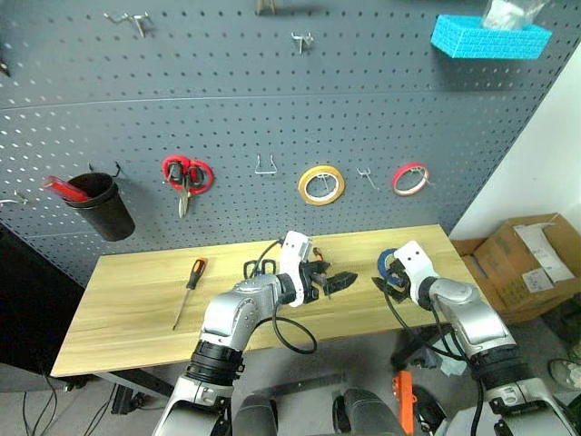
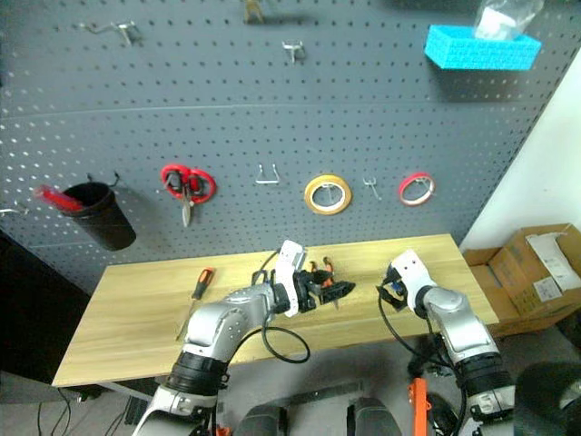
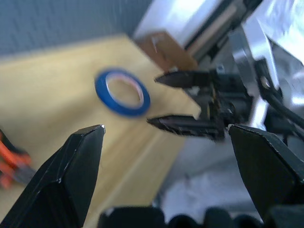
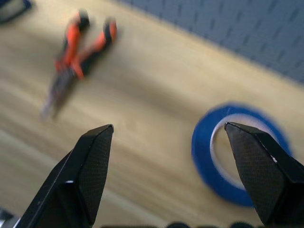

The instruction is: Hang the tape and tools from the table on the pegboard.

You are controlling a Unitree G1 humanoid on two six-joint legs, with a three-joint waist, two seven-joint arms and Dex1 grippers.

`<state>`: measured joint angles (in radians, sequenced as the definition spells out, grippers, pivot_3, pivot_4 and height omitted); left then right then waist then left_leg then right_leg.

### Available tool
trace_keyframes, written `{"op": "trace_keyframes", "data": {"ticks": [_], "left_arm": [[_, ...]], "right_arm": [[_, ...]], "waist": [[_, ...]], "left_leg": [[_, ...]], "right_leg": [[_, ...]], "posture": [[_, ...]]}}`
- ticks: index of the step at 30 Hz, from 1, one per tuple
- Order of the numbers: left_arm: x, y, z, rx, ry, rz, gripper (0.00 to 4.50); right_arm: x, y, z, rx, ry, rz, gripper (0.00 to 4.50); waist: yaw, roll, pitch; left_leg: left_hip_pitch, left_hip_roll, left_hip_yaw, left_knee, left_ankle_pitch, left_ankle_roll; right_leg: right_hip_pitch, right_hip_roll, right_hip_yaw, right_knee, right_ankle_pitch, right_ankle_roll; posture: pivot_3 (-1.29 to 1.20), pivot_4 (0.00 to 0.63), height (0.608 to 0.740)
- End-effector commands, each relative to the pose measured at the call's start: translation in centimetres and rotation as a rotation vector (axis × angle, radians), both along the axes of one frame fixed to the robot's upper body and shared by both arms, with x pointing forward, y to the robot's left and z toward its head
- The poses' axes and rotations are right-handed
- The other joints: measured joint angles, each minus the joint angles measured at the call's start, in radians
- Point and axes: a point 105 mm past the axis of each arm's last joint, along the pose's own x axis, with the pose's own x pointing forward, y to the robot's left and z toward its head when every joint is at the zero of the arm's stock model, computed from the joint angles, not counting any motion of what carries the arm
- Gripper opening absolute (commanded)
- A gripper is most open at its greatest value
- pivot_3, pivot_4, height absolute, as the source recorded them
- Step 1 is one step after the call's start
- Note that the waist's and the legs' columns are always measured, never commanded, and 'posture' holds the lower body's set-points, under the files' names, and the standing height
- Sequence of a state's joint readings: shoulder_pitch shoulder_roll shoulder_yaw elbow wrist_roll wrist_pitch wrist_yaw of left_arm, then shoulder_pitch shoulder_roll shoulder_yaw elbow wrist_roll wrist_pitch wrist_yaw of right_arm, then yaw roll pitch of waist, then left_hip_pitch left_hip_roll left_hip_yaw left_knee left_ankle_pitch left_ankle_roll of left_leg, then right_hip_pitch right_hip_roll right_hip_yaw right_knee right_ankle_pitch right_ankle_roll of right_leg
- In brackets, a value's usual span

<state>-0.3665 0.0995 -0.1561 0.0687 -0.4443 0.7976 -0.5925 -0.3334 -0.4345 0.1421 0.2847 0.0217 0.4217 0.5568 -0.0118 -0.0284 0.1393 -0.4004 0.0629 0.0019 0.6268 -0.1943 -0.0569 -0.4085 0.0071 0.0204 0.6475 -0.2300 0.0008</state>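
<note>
My right gripper keeps going down until its fingers straddle the blue tape's side (image 4: 202, 148), with one finger over the blue tape's hole (image 4: 223, 151) and the other over clear wood.
The blue tape (image 4: 242, 156) lies flat near the right end of the light wooden table (image 1: 136, 309). My right gripper (image 4: 168, 166) hovers over it, open and empty, with the tape under one finger. The orange-and-black pliers (image 4: 76, 52) lie further left, partly behind my left hand in the head views. My left gripper (image 1: 340, 283) is open and empty, pointing right toward the tape (image 3: 122, 92) and the right gripper (image 3: 185, 102). The slim screwdriver (image 1: 191, 289) rests on the table's left part. The dark grey pegboard (image 1: 227, 109) rises behind the table.
On the pegboard hang red-handled scissors (image 1: 186, 174), a yellow roll (image 1: 320, 184), a red roll (image 1: 410, 178), a black cup (image 1: 102, 204) and a blue basket (image 1: 488, 36). Bare hooks (image 1: 265, 168) sit between them. A cardboard box (image 1: 531, 263) stands right of the table.
</note>
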Motion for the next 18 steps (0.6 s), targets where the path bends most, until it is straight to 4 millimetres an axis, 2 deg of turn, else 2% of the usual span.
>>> {"op": "trace_keyframes", "data": {"ticks": [1, 4, 13, 15, 18], "left_arm": [[0.2, -1.6, 0.2, 0.005, -0.02, -0.024, 4.46], [0.3, -1.9, -0.6, 0.031, -0.017, -0.012, 4.46], [0.5, -2.2, -0.8, 0.044, -0.013, 0.006, 4.46], [0.5, -2.1, -0.8, 0.055, -0.025, 0.008, 4.46], [0.4, -2.3, -0.7, 0.053, -0.027, 0.008, 4.46]], "right_arm": [[1.5, -0.4, 0.9, -0.018, -0.026, 0.039, 4.06], [2.5, -1.0, 0.8, -0.03, -0.02, 0.035, 4.06], [4.1, -2.3, 0.6, -0.059, -0.01, 0.021, 4.06], [4.3, -2.8, 0.4, -0.031, 0.01, -0.023, 4.06], [4.6, -3.7, 0.0, 0.034, 0.055, -0.118, 4.06]], "waist": [[0.0, 0.001, 0.02], [-0.001, 0.0, 0.047], [-0.006, 0.001, 0.111], [-0.005, 0.001, 0.12], [-0.005, 0.001, 0.14]], "left_leg": [[0.0, 0.0, 0.0, 0.0, 0.0, 0.001], [-0.002, 0.0, 0.001, 0.0, -0.001, 0.002], [-0.008, 0.0, 0.001, 0.001, -0.003, 0.006], [-0.016, 0.0, 0.001, 0.001, -0.003, 0.006], [-0.017, 0.0, 0.001, 0.002, -0.003, 0.006]], "right_leg": [[0.0, 0.0, 0.001, 0.0, 0.0, 0.0], [-0.001, 0.0, 0.001, 0.0, 0.0, 0.0], [-0.006, 0.0, 0.002, -0.001, 0.001, 0.009], [-0.013, 0.0, 0.001, 0.0, 0.002, 0.009], [-0.013, 0.0, 0.002, 0.0, 0.002, 0.01]], "posture": [[0.03, 0.218, 0.74], [0.03, 0.248, 0.74], [0.04, 0.307, 0.74], [0.05, 0.332, 0.74], [0.05, 0.349, 0.74]]}}
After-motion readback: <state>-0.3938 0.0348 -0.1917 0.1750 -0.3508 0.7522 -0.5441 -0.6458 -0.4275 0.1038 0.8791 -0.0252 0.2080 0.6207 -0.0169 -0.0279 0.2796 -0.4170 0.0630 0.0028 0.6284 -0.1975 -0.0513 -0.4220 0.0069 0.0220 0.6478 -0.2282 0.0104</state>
